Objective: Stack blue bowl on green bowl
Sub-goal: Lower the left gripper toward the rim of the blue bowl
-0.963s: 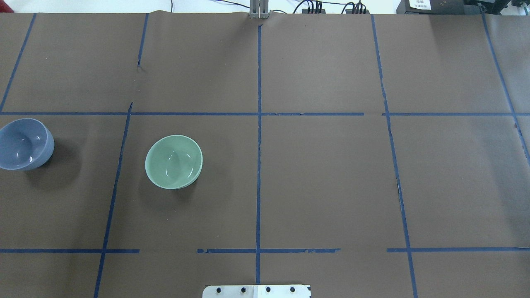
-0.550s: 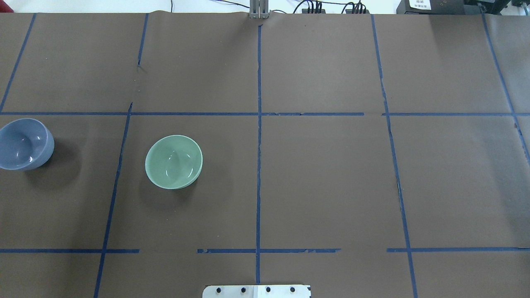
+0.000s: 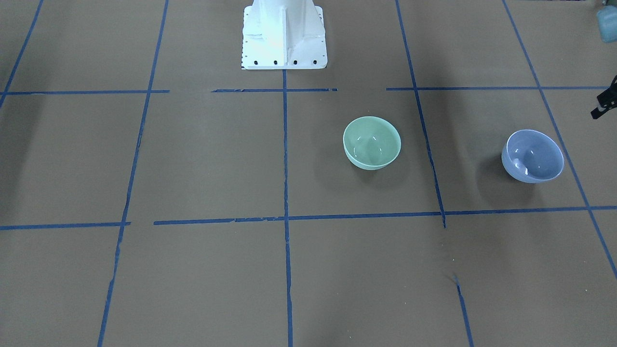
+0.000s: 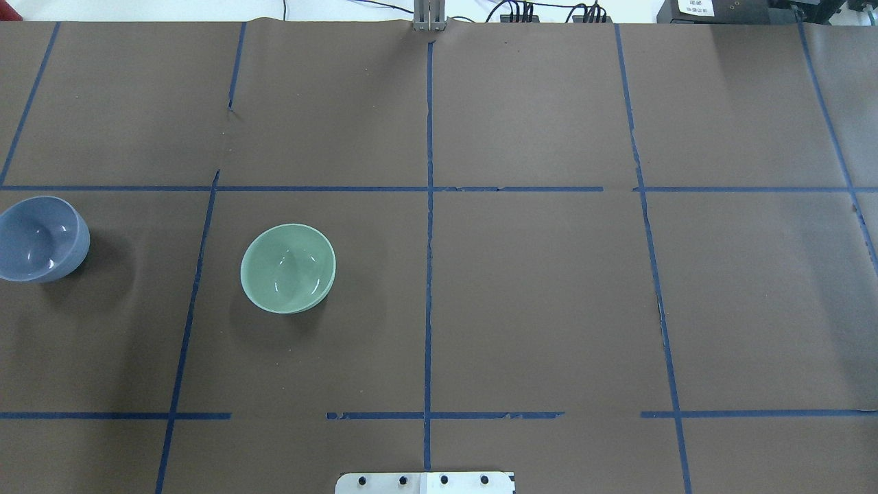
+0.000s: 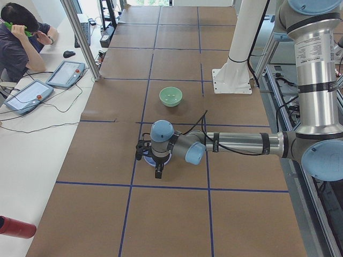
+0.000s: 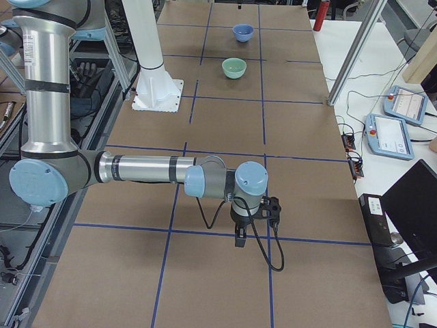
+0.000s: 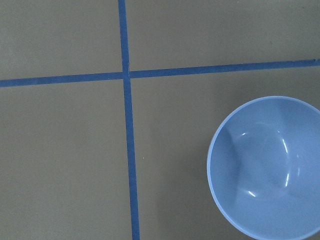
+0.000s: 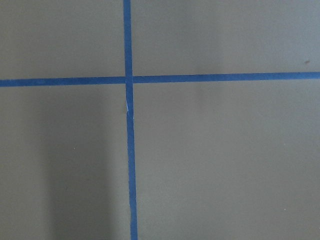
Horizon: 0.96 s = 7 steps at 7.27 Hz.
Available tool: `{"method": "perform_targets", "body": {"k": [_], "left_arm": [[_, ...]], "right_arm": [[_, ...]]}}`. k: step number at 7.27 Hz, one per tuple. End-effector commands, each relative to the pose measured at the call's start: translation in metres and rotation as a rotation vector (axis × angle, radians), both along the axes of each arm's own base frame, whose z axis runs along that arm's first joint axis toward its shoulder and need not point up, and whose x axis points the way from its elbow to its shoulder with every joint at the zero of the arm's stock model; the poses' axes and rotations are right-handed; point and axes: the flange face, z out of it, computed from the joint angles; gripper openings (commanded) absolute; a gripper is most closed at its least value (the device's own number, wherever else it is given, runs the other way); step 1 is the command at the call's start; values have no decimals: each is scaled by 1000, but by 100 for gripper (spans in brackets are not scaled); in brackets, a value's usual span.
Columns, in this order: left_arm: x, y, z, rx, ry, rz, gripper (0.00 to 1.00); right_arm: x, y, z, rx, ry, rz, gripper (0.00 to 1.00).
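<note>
The blue bowl will settle deep inside the green bowl when I lower it, because the green bowl is empty and about equally wide.
The blue bowl stands upright on the brown table at the far left of the overhead view, and it shows in the front view and the left wrist view. The green bowl stands upright to its right, apart from it, and also shows in the front view. My left gripper hangs above the blue bowl and hides most of it in the exterior left view. My right gripper hangs over bare table far from both bowls. I cannot tell whether either gripper is open or shut.
The white robot pedestal stands at the table's near-robot edge. Blue tape lines grid the brown cover. An operator, teach pendants and a metal post are along the far side. A red bottle lies off the table.
</note>
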Motion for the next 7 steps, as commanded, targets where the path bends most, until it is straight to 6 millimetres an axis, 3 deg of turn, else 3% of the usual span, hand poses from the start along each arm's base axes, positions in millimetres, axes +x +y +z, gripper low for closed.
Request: {"method": "perform_targets", "body": {"k": [1, 3, 5, 6, 7], "left_arm": [[26, -3, 17, -12, 36, -81, 100], [38, -13, 6, -9, 49, -82, 100], [82, -12, 7, -56, 55, -34, 100], [87, -10, 7, -65, 57, -34, 89], [86, -10, 8, -66, 55, -34, 62]], "right_arm": [[0, 0, 0, -1, 0, 0, 100], [0, 0, 0, -1, 0, 0, 100], [0, 0, 0, 0, 0, -1, 100], [1, 0, 0, -1, 0, 2, 100], [0, 0, 0, 0, 0, -1, 100]]}}
